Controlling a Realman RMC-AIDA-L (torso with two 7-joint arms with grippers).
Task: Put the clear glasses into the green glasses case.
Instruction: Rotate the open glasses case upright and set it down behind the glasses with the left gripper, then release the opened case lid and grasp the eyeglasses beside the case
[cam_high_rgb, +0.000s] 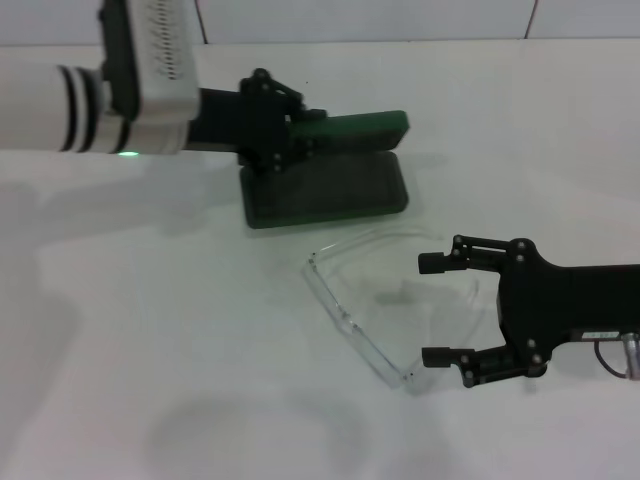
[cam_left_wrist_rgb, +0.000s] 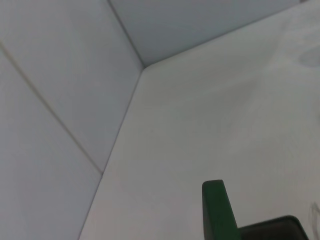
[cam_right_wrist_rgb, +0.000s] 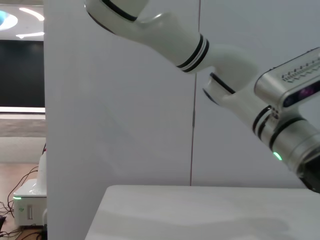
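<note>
The case's lid is up and the dark base faces the clear glasses, so the robot's left gripper should keep sliding the case toward them and let go beside them.
The green glasses case lies open at the middle back of the white table, its lid raised. My left gripper is shut on the lid's left end. The left wrist view shows an edge of the lid and a corner of the case's dark base. In front of the case, the clear glasses rest on the table with their arms unfolded. My right gripper stands open at the glasses' right side, one fingertip by each arm end, not closed on them.
The white table meets white walls at the back. My left arm shows in the right wrist view, reaching over the table from the left. Bare table lies to the left of and in front of the glasses.
</note>
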